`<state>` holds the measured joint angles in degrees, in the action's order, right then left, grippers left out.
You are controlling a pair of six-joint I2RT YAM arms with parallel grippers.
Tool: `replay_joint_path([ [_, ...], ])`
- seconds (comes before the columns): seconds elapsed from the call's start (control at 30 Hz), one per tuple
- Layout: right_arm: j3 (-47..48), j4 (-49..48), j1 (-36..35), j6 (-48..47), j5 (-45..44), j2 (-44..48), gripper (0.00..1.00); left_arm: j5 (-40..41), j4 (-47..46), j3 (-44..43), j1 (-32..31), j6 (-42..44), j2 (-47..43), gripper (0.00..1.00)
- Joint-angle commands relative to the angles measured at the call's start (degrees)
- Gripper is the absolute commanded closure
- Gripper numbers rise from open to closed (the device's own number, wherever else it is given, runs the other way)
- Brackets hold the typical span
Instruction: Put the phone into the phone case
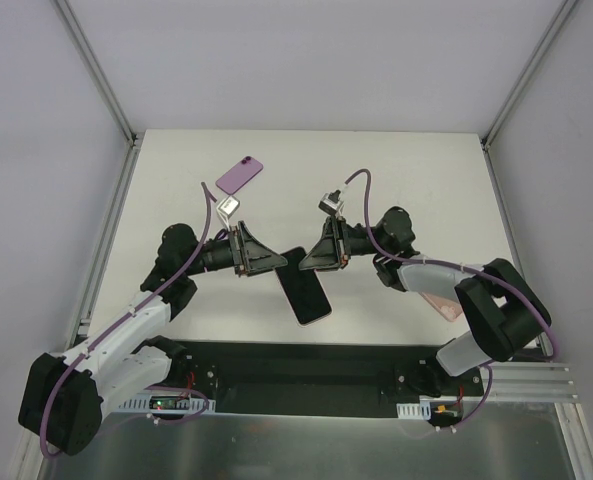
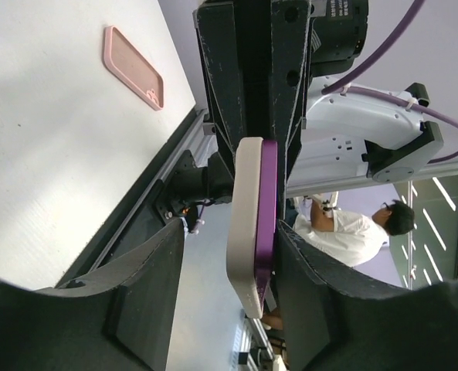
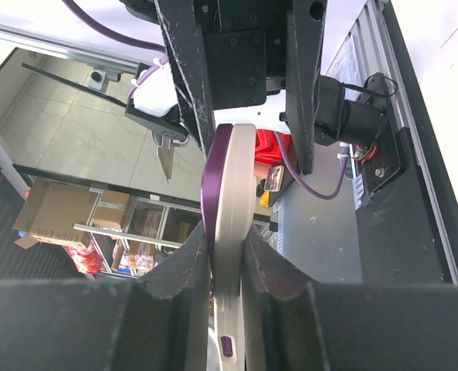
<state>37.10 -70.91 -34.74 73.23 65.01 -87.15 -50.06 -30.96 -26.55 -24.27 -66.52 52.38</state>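
Next, I close my left gripper across both layers (image 2: pixel 253 251) and press them together, because the phone's purple edge (image 2: pixel 267 193) still sticks out of the grey-white case.
The phone (image 1: pixel 304 285), dark screen up, is held above the table's front between both arms. In the wrist views it shows edge-on as a thin purple layer against a thicker grey-white case (image 2: pixel 245 224) (image 3: pixel 230 193). My right gripper (image 1: pixel 308 262) (image 3: pixel 227 270) is shut on its edge, both fingers pressed to it. My left gripper (image 1: pixel 274 262) (image 2: pixel 229 309) is open. Its jaws are only partly apart around the far end of the phone. The purple side lies against one finger (image 2: pixel 313 294), and there is a clear gap to the other.
A purple phone-shaped item (image 1: pixel 239 174) lies flat at the back of the table. A pink case (image 1: pixel 438 303) (image 2: pixel 134 67) lies at the front right, partly under my right arm. The black base rail (image 1: pixel 306 365) runs along the near edge.
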Motion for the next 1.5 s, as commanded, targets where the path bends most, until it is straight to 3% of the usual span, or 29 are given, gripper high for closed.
replay_joint_path([
  [0.0,3.1,-16.9,-0.3,0.4,-0.6,2.9,0.91,-1.0,-1.9,-0.4,0.0,-1.8,-0.1,0.51],
  [0.13,1.7,-16.9,-0.2,0.0,-0.3,3.2,0.91,-1.1,-12.9,2.2,0.0,-9.7,1.2,0.50],
  [0.27,1.4,-16.9,-0.2,-0.3,-0.4,3.4,0.91,-0.7,-16.2,3.1,0.0,-12.4,1.6,0.49],
  [0.57,0.8,-16.8,-0.2,-0.6,0.0,3.4,0.91,1.6,-16.1,3.4,0.0,-14.3,-0.3,0.40],
  [0.7,0.0,-16.9,-0.2,-0.9,-0.1,3.6,0.91,2.1,-13.3,2.8,0.0,-12.8,-1.1,0.41],
  [0.9,-0.2,-16.9,-0.2,-1.0,-0.2,3.7,0.91,2.1,-12.4,3.3,0.0,-12.0,-0.6,0.52],
  [0.97,-0.1,-16.8,-0.2,-0.9,-0.2,3.7,0.91,2.2,-12.7,3.4,0.0,-12.1,-0.5,0.60],
  [1.03,-0.1,-16.9,-0.2,-0.9,-0.2,3.8,0.90,1.9,-12.7,3.2,0.0,-11.5,-0.2,0.70],
  [1.07,0.1,-16.9,-0.2,-0.8,-0.2,3.8,0.89,1.7,-12.4,3.0,0.0,-11.4,-0.1,0.84],
  [1.13,0.2,-16.9,-0.2,-0.5,-0.3,3.7,0.82,1.3,-12.1,2.6,0.0,-10.7,0.5,0.99],
  [1.27,0.9,-16.9,-0.2,0.1,-1.0,3.3,0.71,0.5,-10.1,2.2,0.0,-8.6,0.9,1.00],
  [1.33,1.5,-16.8,-0.2,0.5,-1.2,2.9,0.63,0.6,-3.8,0.7,0.0,-4.1,0.6,1.00],
  [1.47,2.5,-16.9,-0.2,0.9,-1.5,2.3,0.61,1.0,5.3,-1.0,0.0,2.6,0.4,1.00],
])
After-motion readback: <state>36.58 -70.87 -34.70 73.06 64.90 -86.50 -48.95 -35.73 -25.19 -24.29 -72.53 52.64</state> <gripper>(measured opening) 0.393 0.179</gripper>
